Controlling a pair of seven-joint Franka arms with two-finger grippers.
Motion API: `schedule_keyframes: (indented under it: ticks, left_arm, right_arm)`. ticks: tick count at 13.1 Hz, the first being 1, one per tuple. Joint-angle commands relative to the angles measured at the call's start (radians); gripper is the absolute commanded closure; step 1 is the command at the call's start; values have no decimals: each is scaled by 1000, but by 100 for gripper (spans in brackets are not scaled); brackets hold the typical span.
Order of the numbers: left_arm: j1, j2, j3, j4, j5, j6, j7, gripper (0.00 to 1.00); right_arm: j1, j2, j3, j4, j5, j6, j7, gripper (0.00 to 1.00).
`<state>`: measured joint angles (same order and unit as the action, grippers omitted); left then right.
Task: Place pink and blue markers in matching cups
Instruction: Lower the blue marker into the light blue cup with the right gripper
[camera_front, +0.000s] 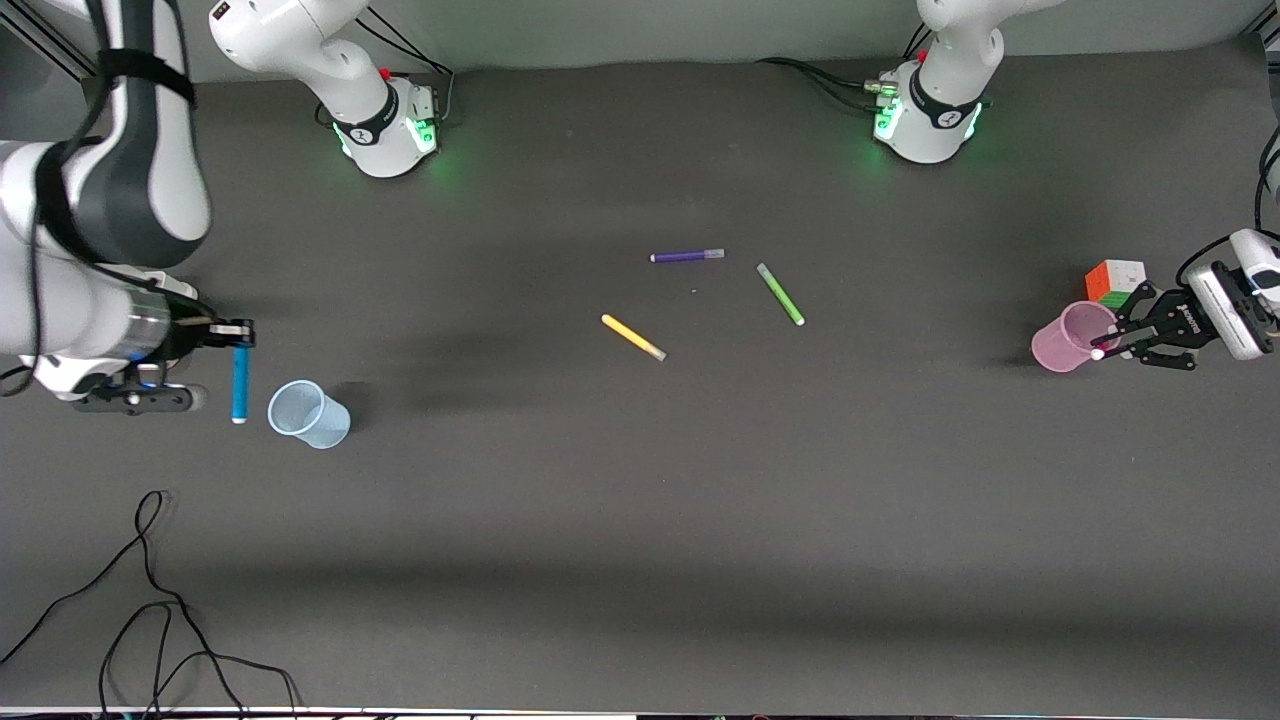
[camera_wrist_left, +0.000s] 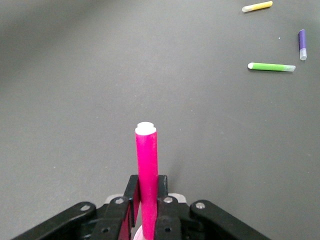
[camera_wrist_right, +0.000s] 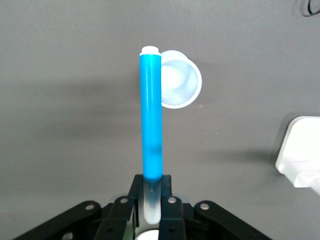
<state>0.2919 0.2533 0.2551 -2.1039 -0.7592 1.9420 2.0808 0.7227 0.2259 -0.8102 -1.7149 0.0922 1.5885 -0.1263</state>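
Observation:
I keep lowering the marker with my left gripper and let go of it inside the cup, because the pink marker's lower end, opposite its white end (camera_front: 1096, 354), is leading at the pink cup's open rim (camera_front: 1087, 323).
My right gripper (camera_front: 236, 336) (camera_wrist_right: 151, 192) is shut on the pale cap end of the blue marker (camera_front: 240, 385) (camera_wrist_right: 151, 125). The marker's free end points past the fingers and sits just beside the pale blue cup (camera_front: 308, 413) (camera_wrist_right: 179, 87), toward the right arm's end of the table. That cup stands upright and holds nothing. My left gripper (camera_front: 1128, 342) (camera_wrist_left: 148, 200) is shut on the pink marker (camera_front: 1100, 351) (camera_wrist_left: 147, 170). In the front view its white end sits at the rim of the pink cup (camera_front: 1068, 338).
A colour cube (camera_front: 1115, 282) stands beside the pink cup, farther from the front camera. Purple (camera_front: 687, 256), green (camera_front: 780, 294) and yellow (camera_front: 633, 337) markers lie mid-table. A black cable (camera_front: 150, 600) loops near the front edge at the right arm's end.

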Motion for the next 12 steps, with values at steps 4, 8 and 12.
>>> schedule_keyframes:
  ticks: [4,8,12]
  left_arm:
    - [78,35,-11,-16,-52,-84,105,100]
    - [101,64,-11,-16,-54,-107,120,100]
    - [99,90,-11,-13,-54,-104,119,80]
  right_arm:
    - [-92,119,-9,84,60,-116,-219,97]
    - [-195,287,2,222,167,-249,-291,97]
    - [-262,389,23,261,247,-303,-297,97]
